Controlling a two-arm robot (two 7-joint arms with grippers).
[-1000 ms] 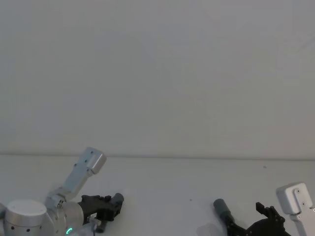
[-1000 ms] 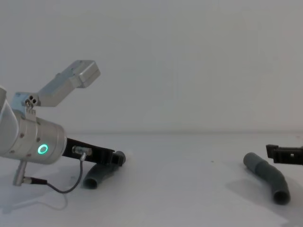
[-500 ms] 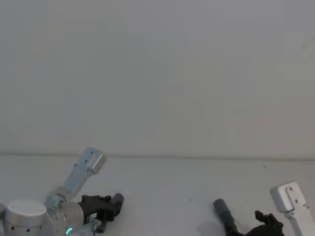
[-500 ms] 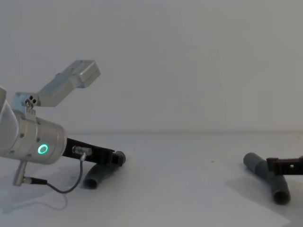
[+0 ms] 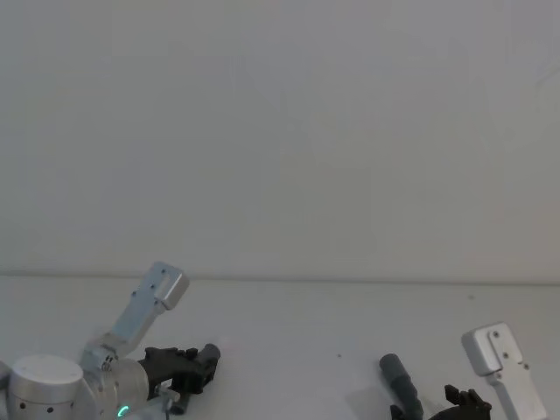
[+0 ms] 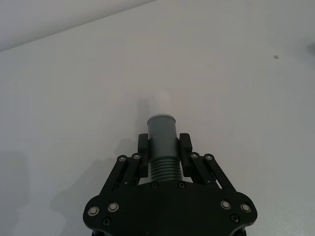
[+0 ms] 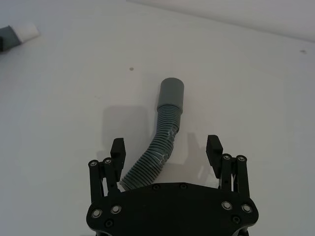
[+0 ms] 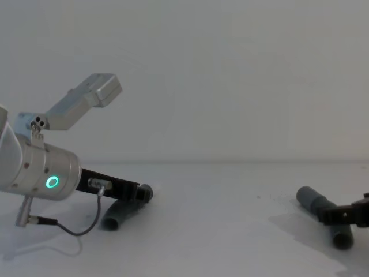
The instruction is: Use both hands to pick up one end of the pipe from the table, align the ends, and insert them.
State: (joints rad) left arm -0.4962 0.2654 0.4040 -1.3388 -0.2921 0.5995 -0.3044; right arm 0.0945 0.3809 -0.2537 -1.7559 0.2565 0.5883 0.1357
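Observation:
The wide socket cuff (image 8: 310, 198) will stick out in front and sag only a little when I lift it, because close-set ribs (image 7: 162, 140) keep a smooth curve behind it.
My left gripper (image 6: 164, 143) is shut on the ribbed neck of one grey pipe piece (image 6: 162, 129), whose narrow white tip (image 6: 160, 102) points forward over the table (image 8: 219, 231). In the chest view this left gripper (image 8: 135, 193) holds that piece (image 8: 120, 213) low at the left. My right gripper (image 7: 166, 145) is open, its fingers standing either side of the ribbed body of the other bent pipe piece (image 7: 162, 142). That piece's wide socket cuff (image 7: 171, 93) lies ahead of the fingers. In the chest view this gripper (image 8: 346, 214) sits low beside the piece (image 8: 317, 203).
The silver left wrist with a green light ring (image 8: 52, 182) and a thin cable (image 8: 75, 231) stands large at the chest view's left. A plain white wall rises behind the table. Open table surface lies between the two pipe pieces.
My right gripper has dropped lower, down around the right pipe piece. The left arm and its piece have not moved.

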